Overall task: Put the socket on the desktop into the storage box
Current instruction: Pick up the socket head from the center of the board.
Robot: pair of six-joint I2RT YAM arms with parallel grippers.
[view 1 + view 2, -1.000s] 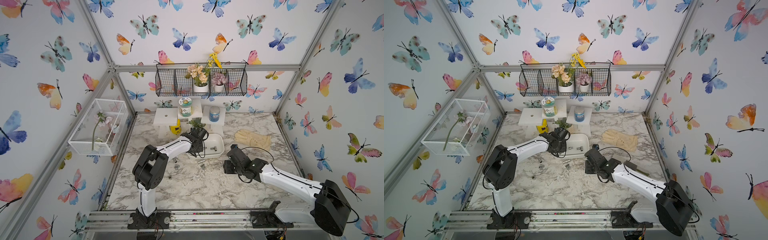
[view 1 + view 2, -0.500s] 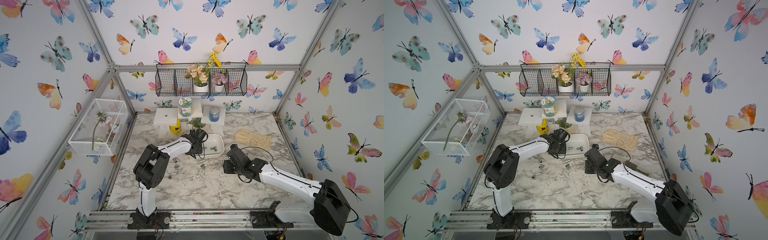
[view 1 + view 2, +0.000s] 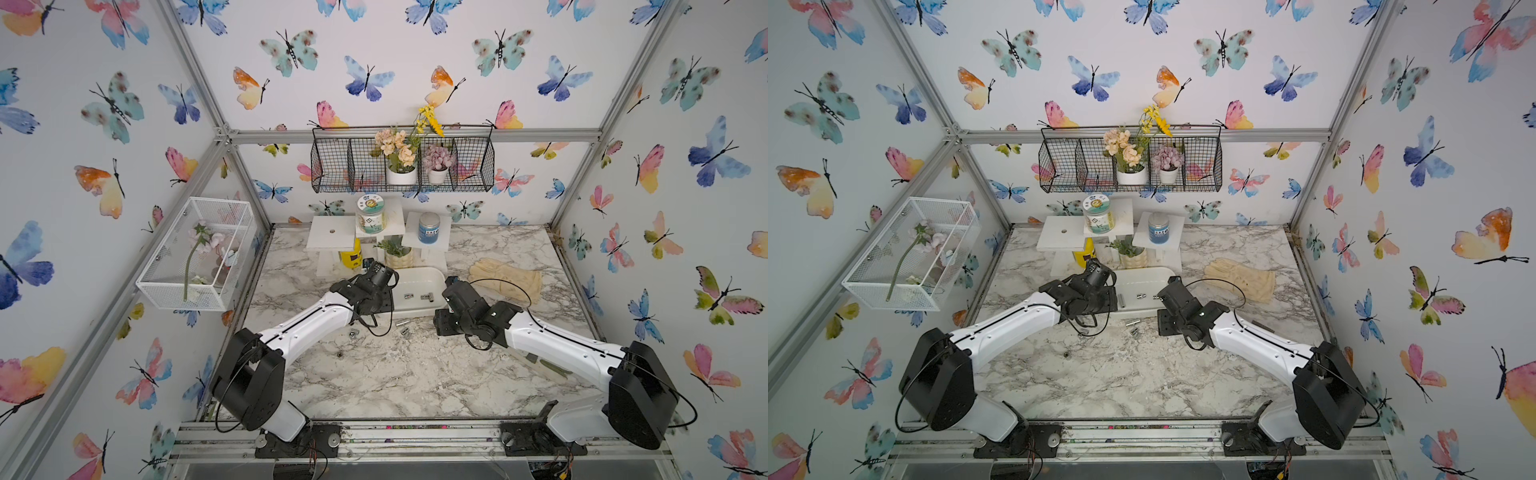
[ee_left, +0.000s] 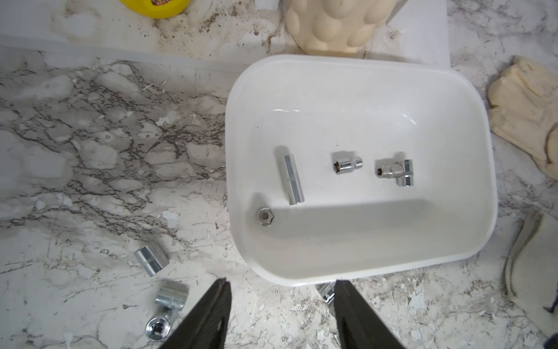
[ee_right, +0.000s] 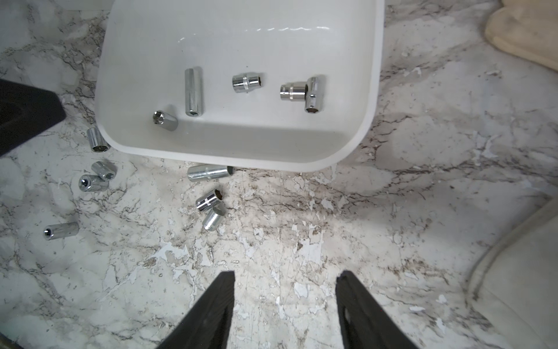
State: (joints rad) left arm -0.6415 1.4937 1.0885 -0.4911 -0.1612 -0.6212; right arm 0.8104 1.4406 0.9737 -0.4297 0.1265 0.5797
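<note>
My left gripper keeps going toward the lone socket's body and closes around its sides, as the lone socket [image 3: 339, 353] lies clear of the touching pair.
The white storage box [image 3: 415, 276] [image 4: 471, 99] [image 5: 241, 158] stands at the back middle of the marble desktop [image 3: 395, 374], with several chrome sockets [image 4: 291, 175] lying in it. Several more sockets lie on the desktop in front of the box [image 5: 210, 172] and off its left corner [image 4: 151, 260] [image 3: 353, 333]. My left gripper [image 4: 280, 285] hovers open and empty just off the box's near-left rim. Further right, my right gripper [image 5: 285, 276] stands open and empty over bare marble, in front of the box's right end.
Cream work gloves [image 3: 507, 278] lie right of the box, close to the right wrist. Behind the box are a bumpy cream vase [image 4: 335, 24], a yellow can [image 3: 350, 253] and white stands with jars [image 3: 370, 216]. A white mesh basket [image 3: 195, 253] hangs on the left wall.
My left gripper has opened beside the box's left end. The right arm has moved a little back and left, toward the box.
</note>
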